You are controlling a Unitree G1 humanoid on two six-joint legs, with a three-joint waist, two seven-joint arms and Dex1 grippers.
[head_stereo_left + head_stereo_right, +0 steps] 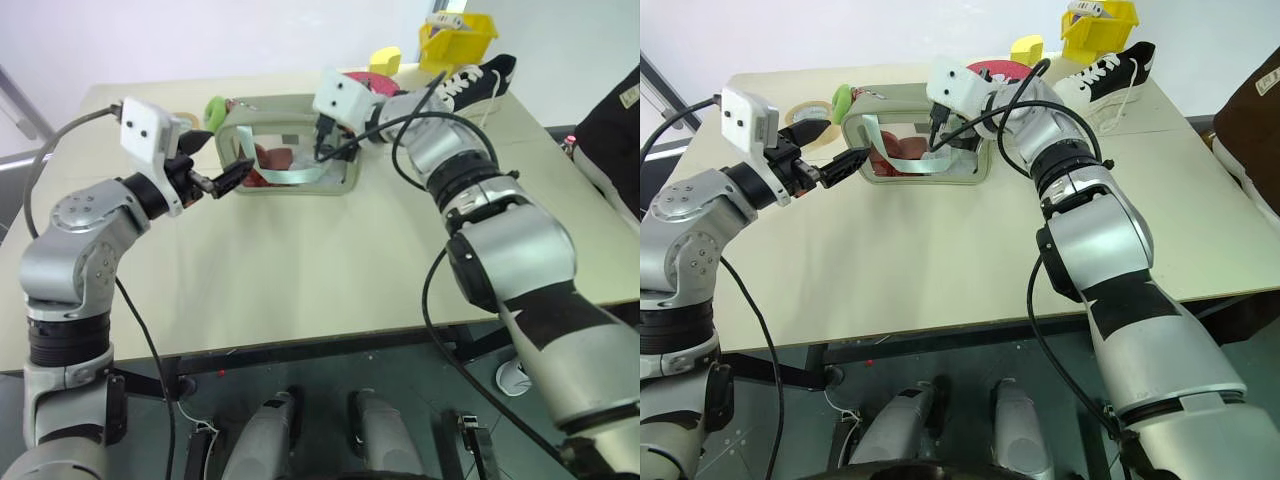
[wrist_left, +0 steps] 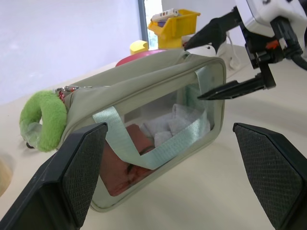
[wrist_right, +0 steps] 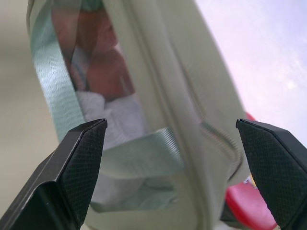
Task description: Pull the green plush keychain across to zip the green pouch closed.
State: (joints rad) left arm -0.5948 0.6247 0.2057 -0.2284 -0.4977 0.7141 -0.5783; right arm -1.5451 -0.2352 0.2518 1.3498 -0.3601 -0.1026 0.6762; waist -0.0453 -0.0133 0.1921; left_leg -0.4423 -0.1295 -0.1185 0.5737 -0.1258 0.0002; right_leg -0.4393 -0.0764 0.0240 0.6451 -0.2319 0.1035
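My left gripper is facing the pouch's clear panel (image 1: 290, 160) beside the green plush keychain (image 1: 214, 114). It should move back while my right gripper takes hold of the pouch, and then my left gripper should take the keychain.
The green pouch (image 1: 290, 150) stands upright at the table's middle back, its clear front panel facing me. The green plush keychain (image 1: 215, 108) hangs at the pouch's left end, by the top zipper; it is also in the left wrist view (image 2: 44, 120). My left gripper (image 1: 213, 162) is open, level with the pouch's left end, a little short of it and below the keychain. My right gripper (image 2: 192, 72) is open at the pouch's right end, one finger over the top and one in front of the clear panel, gripping nothing. Up close, the pouch (image 3: 158, 120) sits between its fingers (image 3: 76, 163).
A round case with a red lid (image 1: 995, 70) lies right behind the pouch. A tan tape roll (image 1: 800, 110) sits at the back left. A yellow bin (image 1: 457, 40), a small yellow object (image 1: 385, 60) and a black-and-white sneaker (image 1: 475, 80) stand back right. A dark bag (image 1: 610, 130) is at the right edge.
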